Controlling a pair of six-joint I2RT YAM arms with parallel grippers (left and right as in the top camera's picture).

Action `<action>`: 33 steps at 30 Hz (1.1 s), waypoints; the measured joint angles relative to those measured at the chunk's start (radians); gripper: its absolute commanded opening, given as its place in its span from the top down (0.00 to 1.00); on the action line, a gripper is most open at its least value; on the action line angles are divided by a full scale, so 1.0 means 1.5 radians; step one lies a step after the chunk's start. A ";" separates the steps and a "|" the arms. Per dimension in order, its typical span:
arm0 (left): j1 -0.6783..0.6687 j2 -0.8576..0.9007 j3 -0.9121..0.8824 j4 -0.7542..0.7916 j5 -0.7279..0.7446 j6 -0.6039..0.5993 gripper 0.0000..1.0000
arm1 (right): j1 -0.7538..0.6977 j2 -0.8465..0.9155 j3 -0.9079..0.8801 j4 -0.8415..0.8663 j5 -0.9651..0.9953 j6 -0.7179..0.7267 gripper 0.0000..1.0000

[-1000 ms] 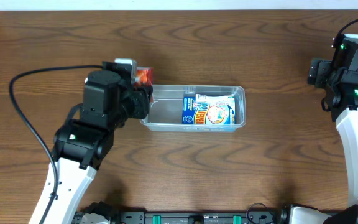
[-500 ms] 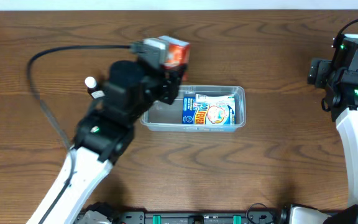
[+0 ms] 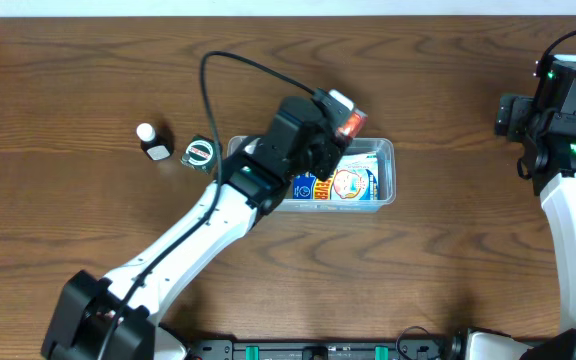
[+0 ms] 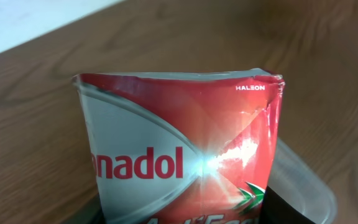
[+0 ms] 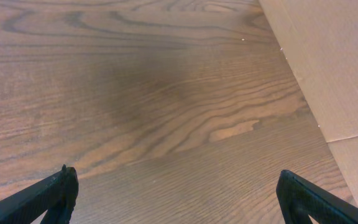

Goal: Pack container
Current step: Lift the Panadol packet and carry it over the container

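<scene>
The Panadol box (image 3: 352,123) is hanging over the container's far rim and the top (image 3: 364,170) is open, so my left gripper goes on moving the box in until it is inside.
The clear plastic container (image 3: 386,175) lies at the table's middle with a blue snack packet (image 3: 353,184) inside. My left gripper (image 3: 340,125) is shut on a red and white Panadol box (image 3: 351,122) and holds it over the container's far side. In the left wrist view the box (image 4: 185,155) fills the frame, with the container's rim (image 4: 303,183) below it at the right. My right gripper (image 5: 176,196) is open and empty above bare wood at the far right; its arm (image 3: 558,110) shows in the overhead view.
A small bottle with a white cap (image 3: 151,141) and a small square green box with a round white label (image 3: 199,152) lie left of the container. A cardboard surface (image 5: 334,62) stands at the right in the right wrist view.
My left arm has swung right with the Panadol box, from the container's left end to over the container. The bottle and the green box have come into view. The right arm has not moved.
</scene>
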State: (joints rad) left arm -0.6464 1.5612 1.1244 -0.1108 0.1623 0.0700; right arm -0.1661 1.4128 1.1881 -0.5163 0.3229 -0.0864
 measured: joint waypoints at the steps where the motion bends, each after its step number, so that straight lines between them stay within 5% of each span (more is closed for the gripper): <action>1: -0.004 0.004 0.000 -0.003 0.000 0.009 0.63 | 0.000 0.000 0.000 0.000 0.000 0.000 0.01; 33: -0.073 0.081 -0.002 -0.075 0.061 0.375 0.68 | 0.000 0.000 0.000 0.000 0.000 0.000 0.01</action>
State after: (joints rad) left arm -0.7567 1.6821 1.1221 -0.2230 0.2543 0.6331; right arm -0.1661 1.4128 1.1881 -0.5163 0.3233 -0.0864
